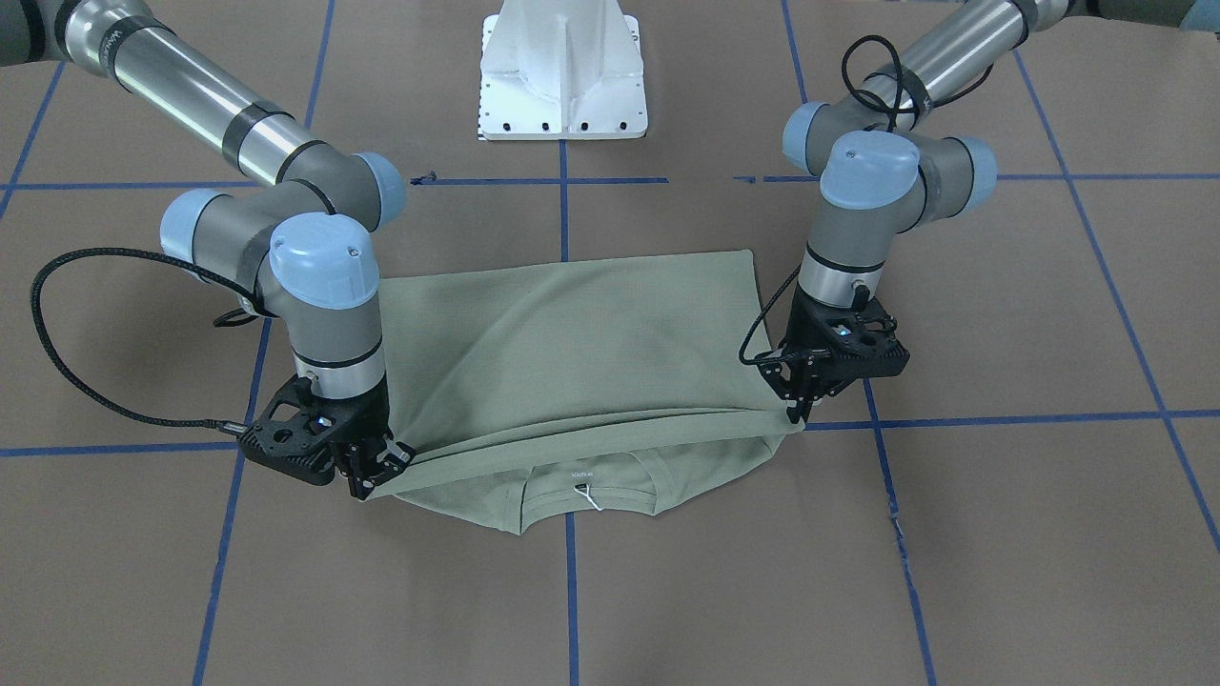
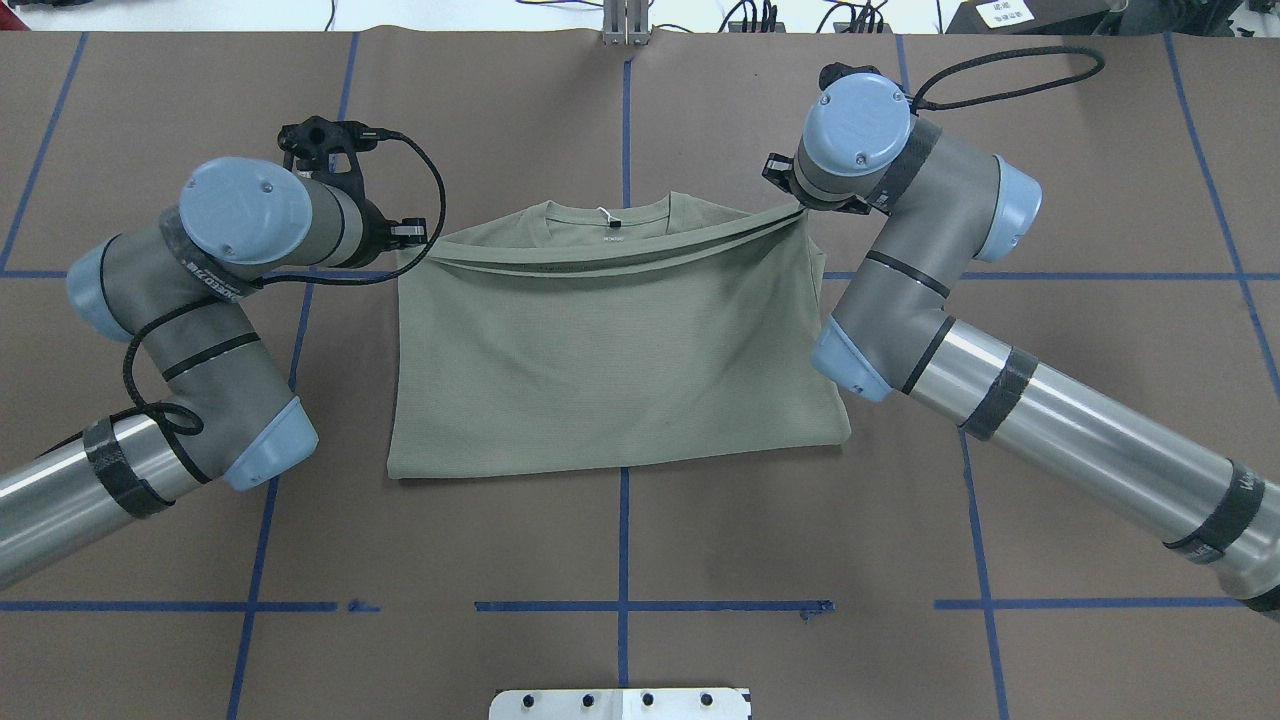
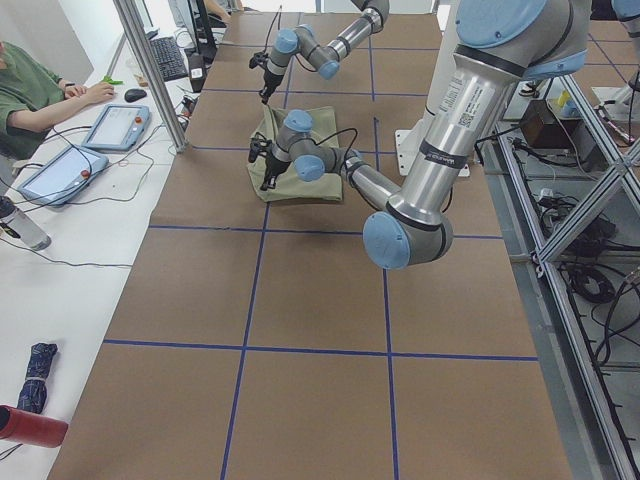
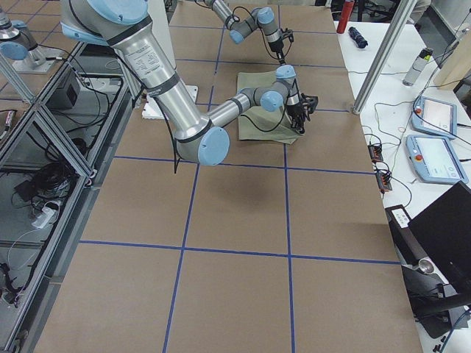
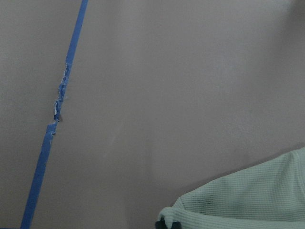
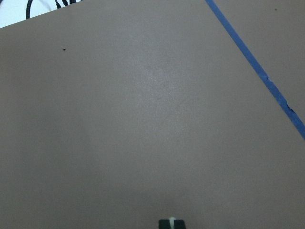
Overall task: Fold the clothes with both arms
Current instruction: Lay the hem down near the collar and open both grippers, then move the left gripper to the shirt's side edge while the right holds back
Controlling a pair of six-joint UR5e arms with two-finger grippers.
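The folded shirt's long side reaches across both grippers, so I should turn the shirt around by its near corner with my left gripper before the next fold.
The sage-green shirt [image 2: 620, 360] lies folded in half on the brown table, its ribbed collar and white label [image 1: 581, 491] showing beyond the folded-over layer. That upper layer's hem runs taut between both grippers, just short of the collar. My left gripper [image 1: 796, 412] is shut on one corner of this hem, seen at the shirt's far left [image 2: 418, 235] in the overhead view. My right gripper [image 1: 376, 474] pinches the other corner, at the far right [image 2: 795, 205] overhead. The left wrist view catches a bit of the green knit [image 5: 248, 200]. The right wrist view shows mostly bare table.
The white pedestal base [image 1: 562, 76] stands behind the shirt. Blue tape lines [image 2: 625, 560] grid the brown table cover. A seated person [image 3: 30, 90] and tablets [image 3: 115, 125] are at a side desk beyond the far edge; more tablets [image 4: 434, 140] show there too.
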